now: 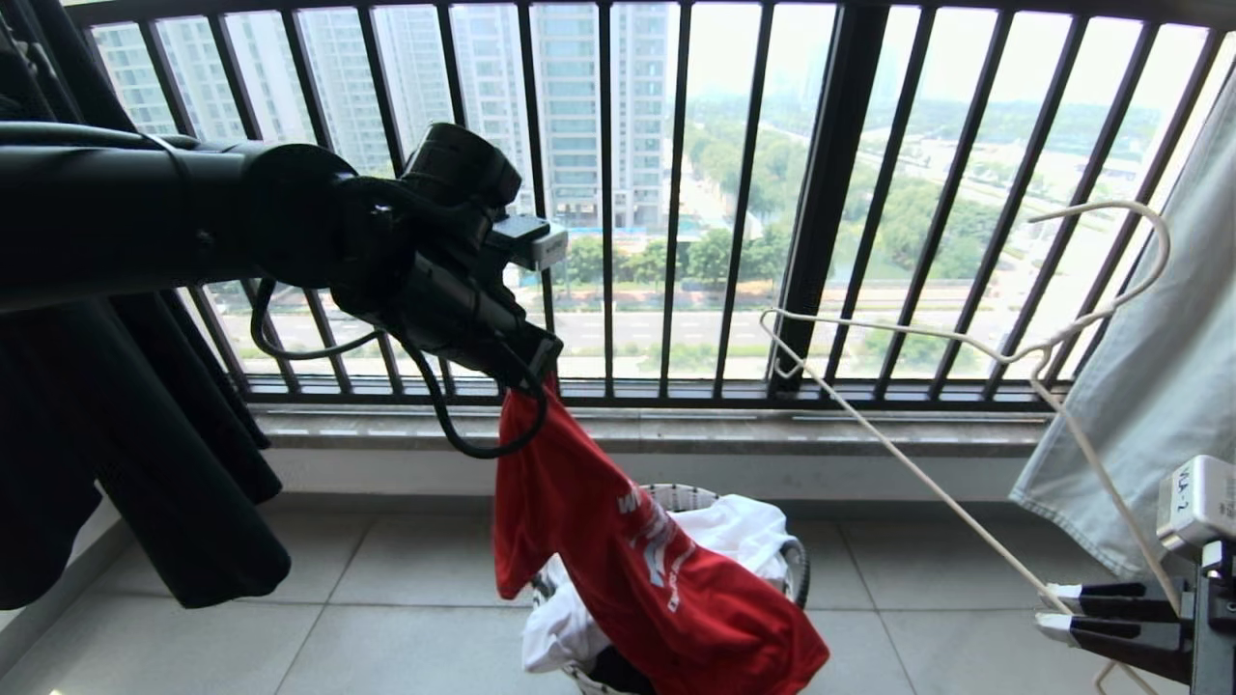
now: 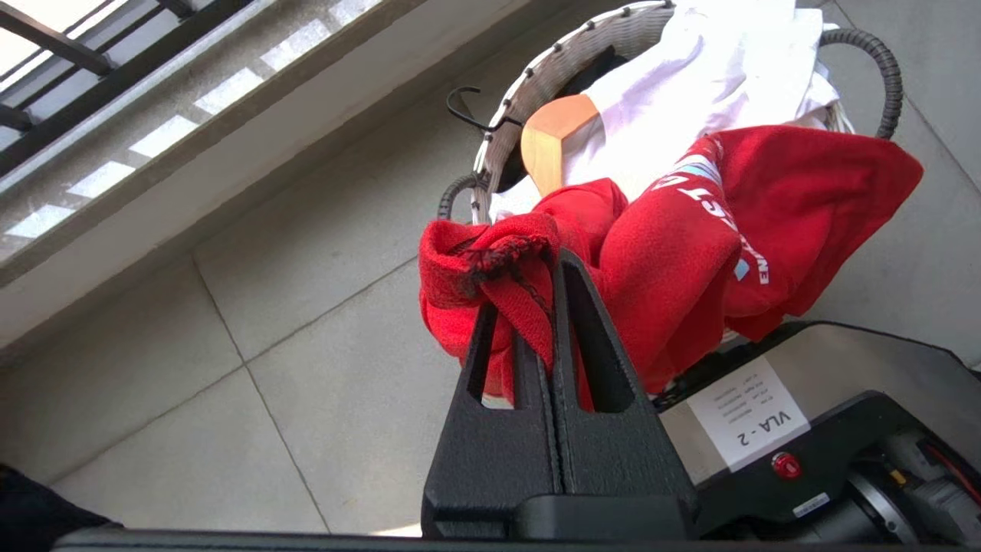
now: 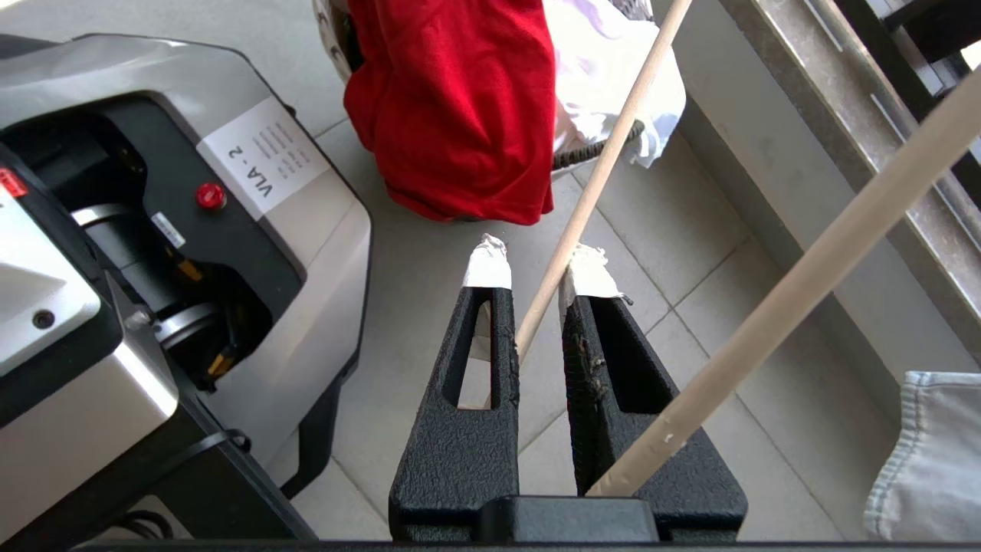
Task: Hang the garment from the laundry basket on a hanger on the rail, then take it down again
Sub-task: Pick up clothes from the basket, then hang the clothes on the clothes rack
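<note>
My left gripper should lower the garment's bunched collar (image 2: 474, 262) and turn it toward the hanger's loose end (image 1: 770, 323), because the two are well apart.
The garment (image 1: 666, 598), a red T-shirt with white lettering, hangs from my left gripper (image 1: 529, 372) and drapes over the laundry basket (image 1: 681, 494) on the floor. In the left wrist view the left gripper (image 2: 536, 284) is shut on the bunched collar of the garment (image 2: 674, 261), above the basket's woven rim (image 2: 536, 69). At the lower right my right gripper (image 1: 1048, 606) holds the thin white hanger (image 1: 917, 473) by its lower corner, hook uppermost. In the right wrist view the hanger's rod (image 3: 598, 176) runs between the taped tips of the right gripper (image 3: 536, 264), with the garment (image 3: 460, 100) beyond. The rail is out of view.
A black garment (image 1: 126, 463) hangs at the left and pale trousers (image 1: 1149, 386) at the right. The dark balcony railing (image 1: 830, 193) stands behind a stone sill. White cloth (image 1: 734, 531) and a wooden hanger (image 2: 552, 138) lie in the basket. My base (image 3: 191, 230) is close by.
</note>
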